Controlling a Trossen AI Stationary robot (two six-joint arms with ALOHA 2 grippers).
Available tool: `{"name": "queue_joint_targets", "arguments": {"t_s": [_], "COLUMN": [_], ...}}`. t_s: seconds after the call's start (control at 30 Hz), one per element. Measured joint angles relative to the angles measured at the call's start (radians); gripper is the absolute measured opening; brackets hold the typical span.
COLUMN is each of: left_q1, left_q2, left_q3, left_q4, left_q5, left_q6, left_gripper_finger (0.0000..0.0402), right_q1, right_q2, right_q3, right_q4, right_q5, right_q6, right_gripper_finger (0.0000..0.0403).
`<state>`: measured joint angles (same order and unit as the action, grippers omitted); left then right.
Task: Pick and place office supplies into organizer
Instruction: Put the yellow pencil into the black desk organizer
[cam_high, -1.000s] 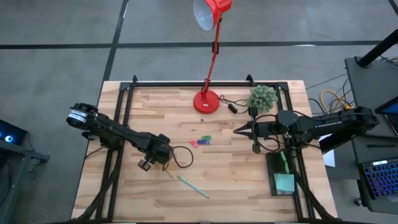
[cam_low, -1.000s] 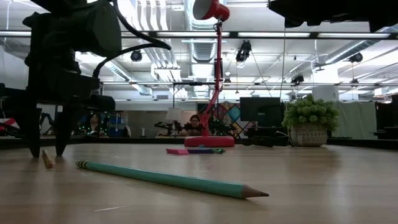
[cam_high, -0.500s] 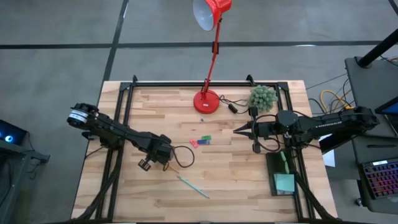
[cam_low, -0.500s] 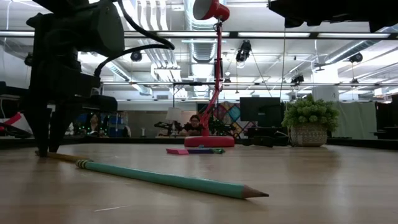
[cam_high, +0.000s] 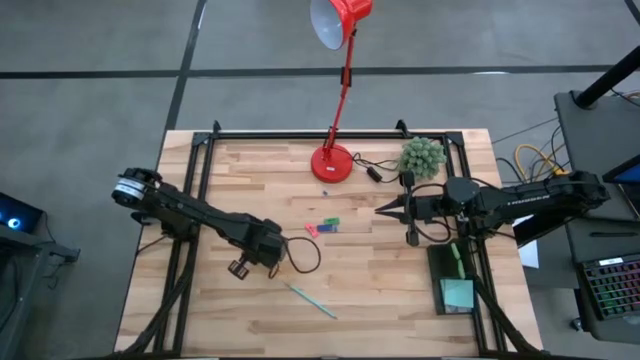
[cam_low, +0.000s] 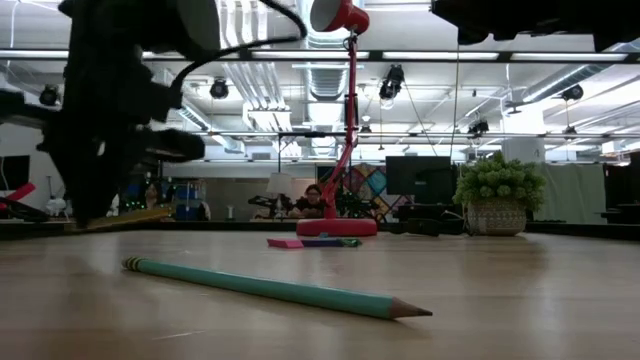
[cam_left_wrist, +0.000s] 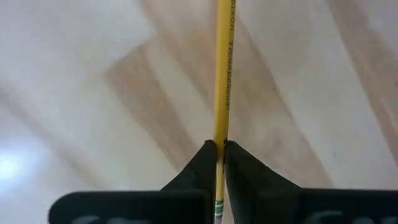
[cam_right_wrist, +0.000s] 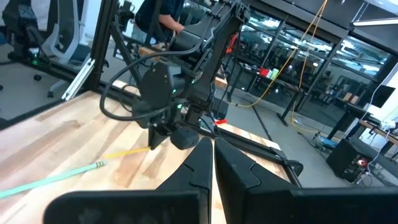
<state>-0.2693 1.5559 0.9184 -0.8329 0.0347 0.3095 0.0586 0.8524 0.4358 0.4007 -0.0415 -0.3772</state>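
Note:
My left gripper is holding the yellow pencil across the table from the organizer, so I should pass the pencil to my right gripper above the table's centre.
My left gripper is shut on a thin yellow pencil at the table's left middle; the low view shows the pencil raised off the wood. A teal pencil lies flat on the table just right of and nearer than that gripper. Small pink and green pieces lie at the table's centre. The dark organizer sits at the near right, with green scissors and a light-teal sticky-note pad in it. My right gripper hovers shut, right of centre, holding nothing. My left gripper pinches the pencil's shaft between its two fingers, close to the eraser end. The fingers come from above and lie across the pencil. The pencil is lifted clear of the table and sticks out from the fingers nearly level, slightly tilted.
A red desk lamp stands on its base at the far middle, a green fuzzy plant at the far right. Black frame rails run along the table's left, right and far sides. Bare wood lies along the near edge.
My left gripper has shut on the yellow pencil, which lay on the table, and risen with it, shifting slightly toward the table's right edge. The pencil now hangs clear of the wood. The teal pencil and my right gripper have stayed put.

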Motion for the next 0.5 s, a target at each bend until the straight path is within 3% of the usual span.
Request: {"name": "queue_joint_targets", "arguments": {"t_s": [0.3,0.5], "left_q1": [0.000,-0.005], "left_q2": [-0.048,-0.109], "left_q3": [0.045,0.039], "left_q4": [-0.005,0.036], "left_q5": [-0.064,-0.272], "left_q6": [-0.071,-0.320], "left_gripper_finger": [0.0000,0.0000], "right_q1": [0.002,0.002], "right_q2": [-0.001,-0.039], "right_q3": [0.014,0.016], "right_q4": [-0.002,-0.036], "right_q5": [-0.001,0.034], "right_q6": [0.042,0.078], "right_gripper_finger": [0.0009,0.0017]}}
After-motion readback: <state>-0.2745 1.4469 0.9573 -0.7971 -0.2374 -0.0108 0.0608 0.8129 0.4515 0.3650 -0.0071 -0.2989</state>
